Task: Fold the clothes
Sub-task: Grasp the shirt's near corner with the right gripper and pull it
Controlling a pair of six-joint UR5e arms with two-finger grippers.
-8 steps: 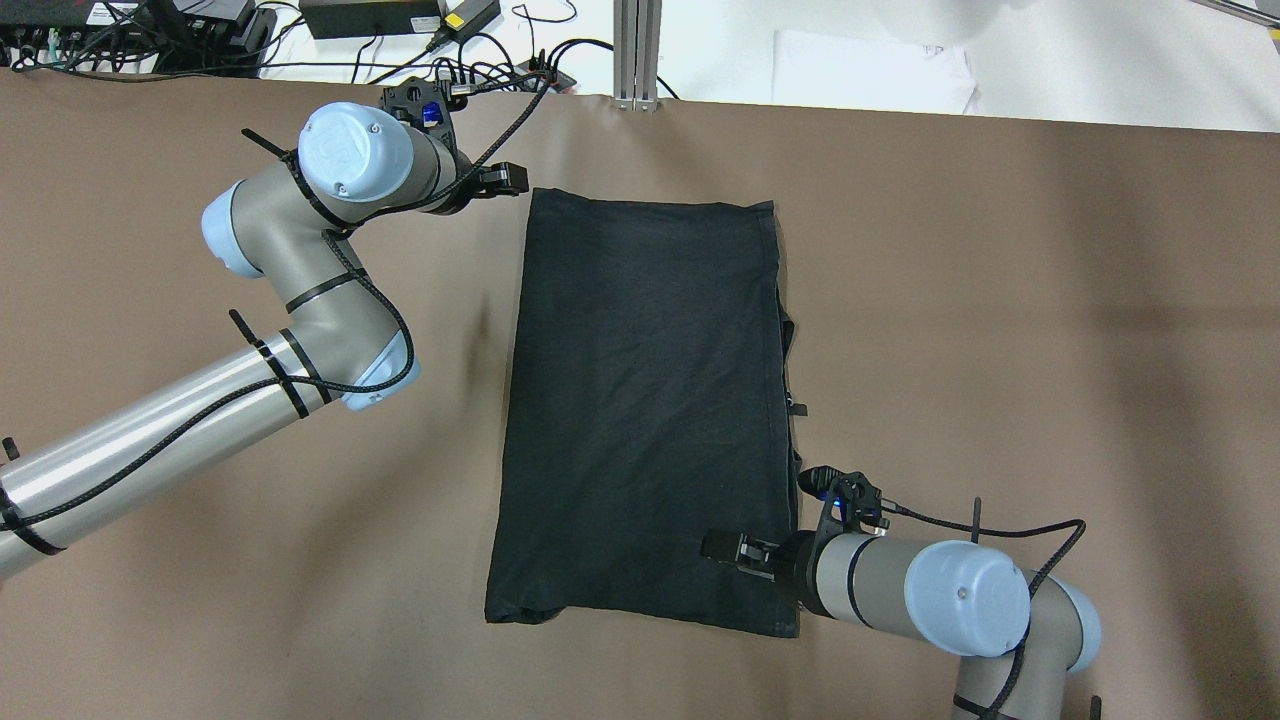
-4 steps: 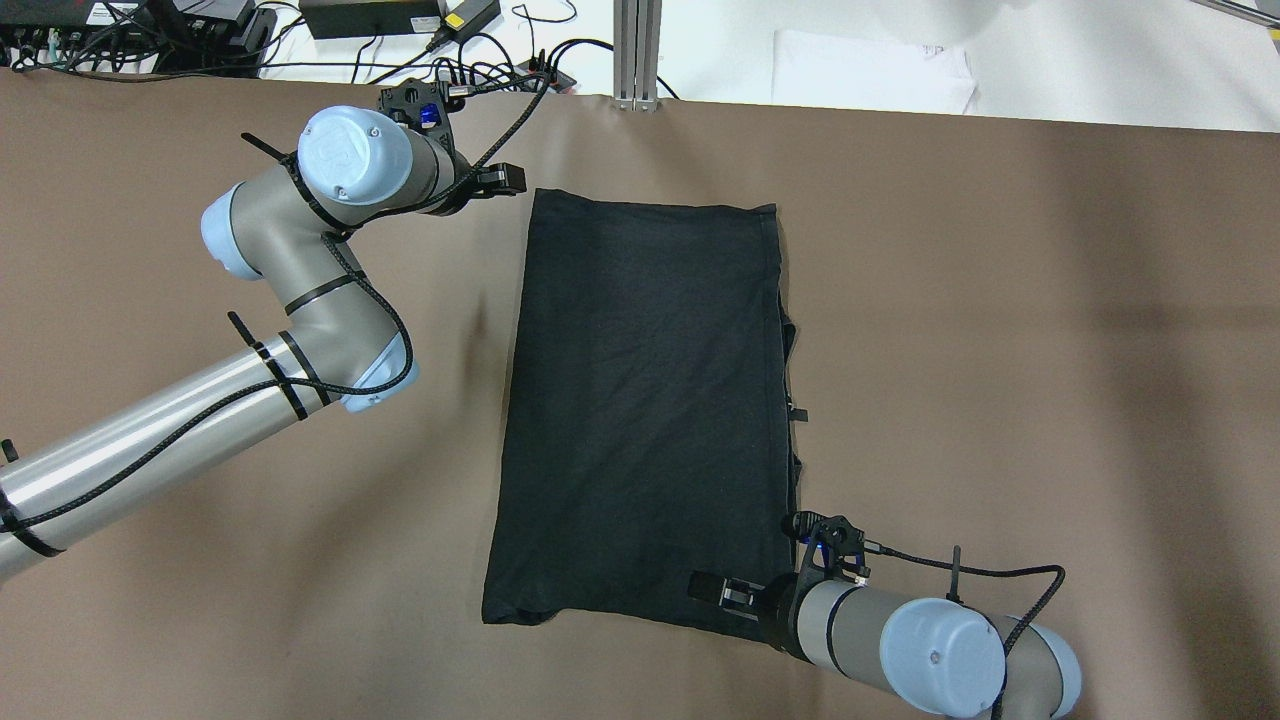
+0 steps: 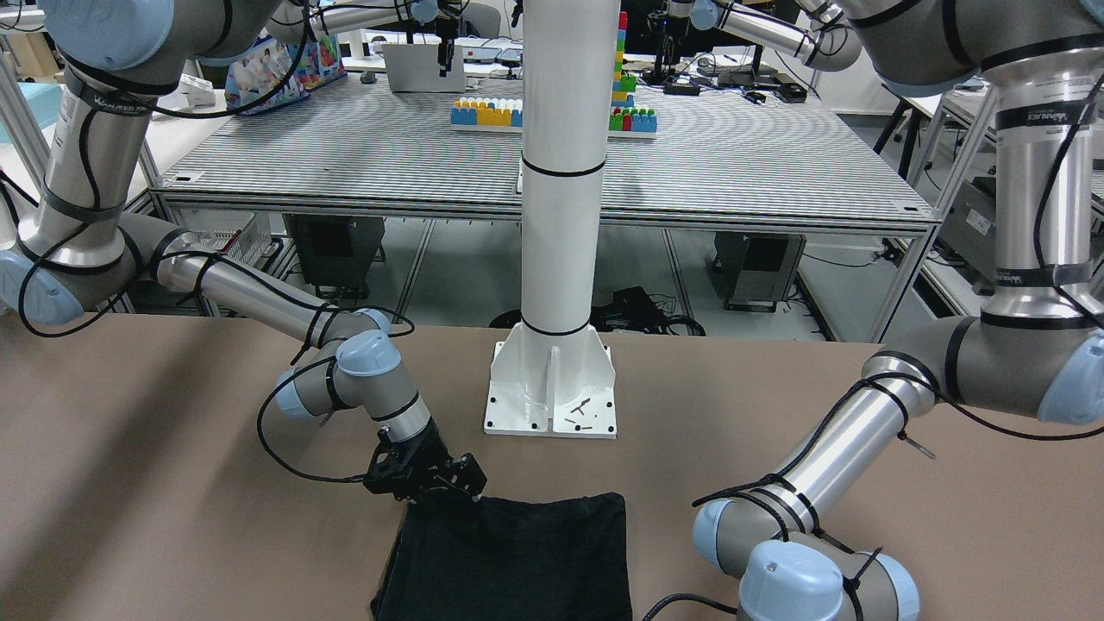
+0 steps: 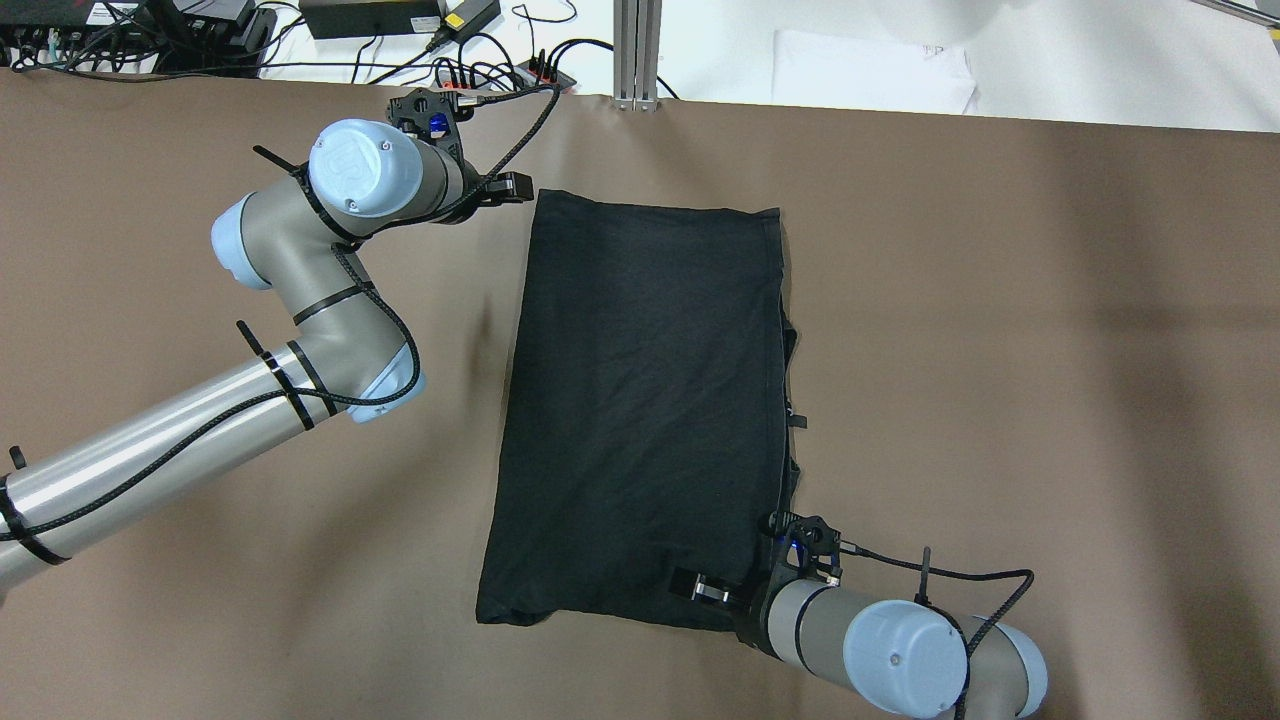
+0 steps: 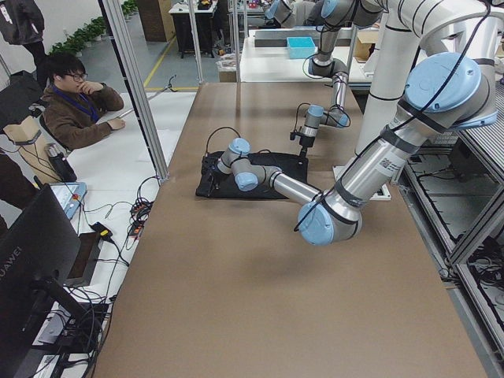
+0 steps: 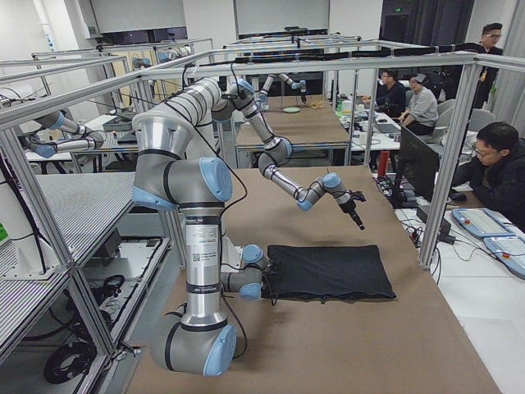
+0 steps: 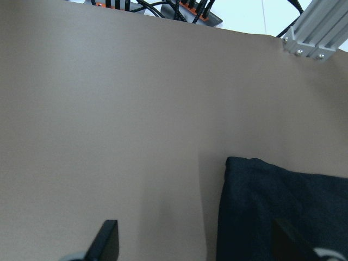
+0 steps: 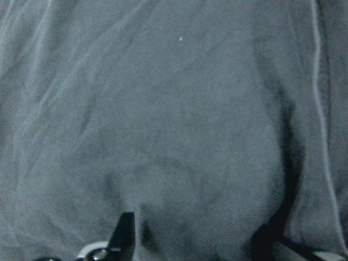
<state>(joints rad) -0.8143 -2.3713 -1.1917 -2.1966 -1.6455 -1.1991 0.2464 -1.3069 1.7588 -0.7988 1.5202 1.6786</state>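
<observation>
My gripper will carry the black garment's near edge (image 3: 554, 501) across, and the edge will fold over with its layers together, because soft fabric lies layered along the loose seam (image 8: 321, 111).
The black garment (image 4: 640, 400) lies flat on the brown table, a folded rectangle with its long side running away from me; it also shows in the front-facing view (image 3: 517, 561). My left gripper (image 4: 515, 187) is open, just left of the garment's far left corner, which shows between its fingertips in the left wrist view (image 7: 272, 206). My right gripper (image 4: 690, 588) is open, low over the garment's near right part, with dark fabric filling the right wrist view (image 8: 190, 136). In the front-facing view the right gripper (image 3: 466, 485) sits at the garment's edge.
A white pole on a base plate (image 3: 552, 388) stands at my side of the table. Cables and a power strip (image 4: 500, 75), an aluminium post (image 4: 637, 50) and a white sheet (image 4: 870, 70) lie past the far edge. An operator (image 5: 79, 110) sits beyond that edge.
My right gripper has moved left and toward the garment's near edge, staying over the fabric. My left gripper has shifted slightly right, toward the far left corner. The garment has turned slightly, its near edge shifting left.
</observation>
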